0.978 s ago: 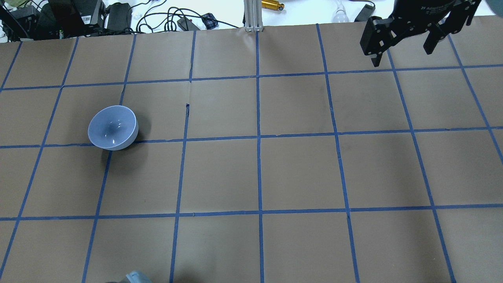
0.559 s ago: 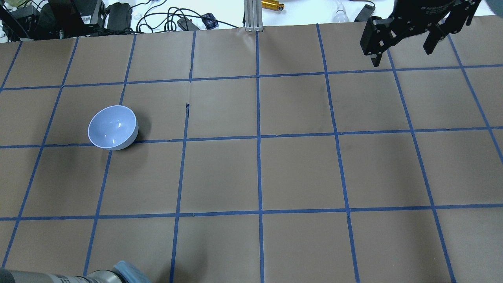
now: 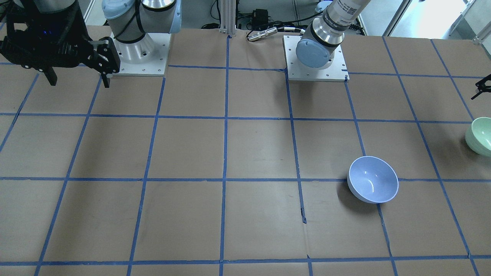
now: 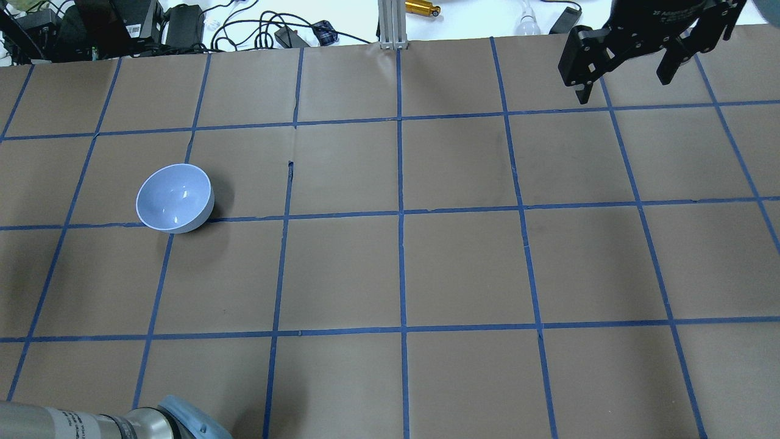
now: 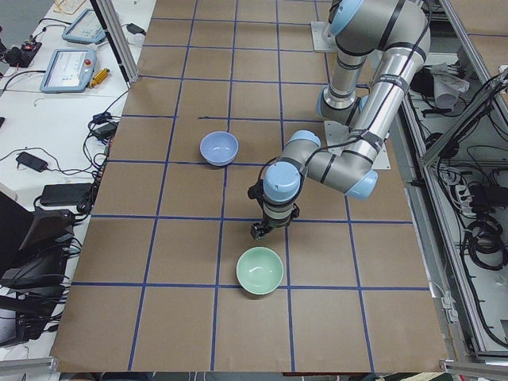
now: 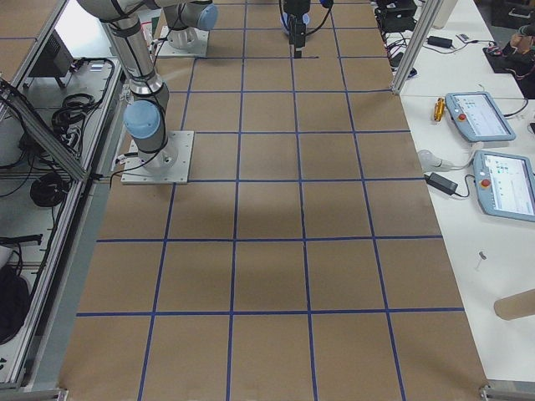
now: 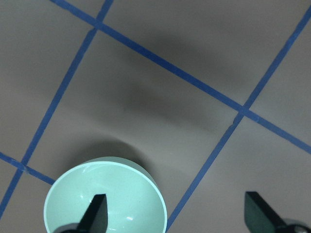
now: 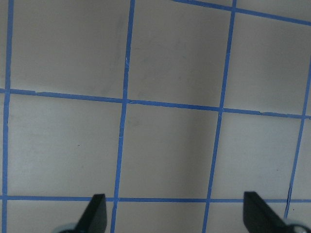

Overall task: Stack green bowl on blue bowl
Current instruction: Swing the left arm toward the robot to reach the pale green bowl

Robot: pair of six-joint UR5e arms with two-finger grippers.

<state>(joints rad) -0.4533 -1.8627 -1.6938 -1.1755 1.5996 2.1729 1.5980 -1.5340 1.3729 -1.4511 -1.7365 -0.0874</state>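
Observation:
I expect the green bowl [image 3: 480, 136] to nest with its rim above the blue bowl's when I lower it, because the blue bowl's empty opening [image 3: 373, 178] is about as wide.
The green bowl [image 5: 260, 270] stands upright on the table near my left end; it also shows at the right edge of the front view [image 3: 479, 136] and in the left wrist view [image 7: 106, 196]. My left gripper [image 7: 177, 217] is open and empty, just above the bowl's side; one fingertip [image 7: 97, 211] overlaps its inside in that view. It also shows in the left side view [image 5: 259, 231]. The blue bowl [image 4: 175, 197] stands alone further in, and also shows in the front view [image 3: 373, 184]. My right gripper [image 4: 627, 58] is open and empty, high at the far right.
The brown table surface [image 4: 402, 268] carries a blue tape grid. Cables and boxes [image 4: 122, 24] lie beyond the far edge. The arm bases [image 3: 140, 50] stand on white plates. Tablets [image 6: 481, 117] lie on the side bench.
My left arm's elbow has slid into the overhead view's bottom left corner. The shadow over the blue bowl has gone. The right gripper has hardly moved.

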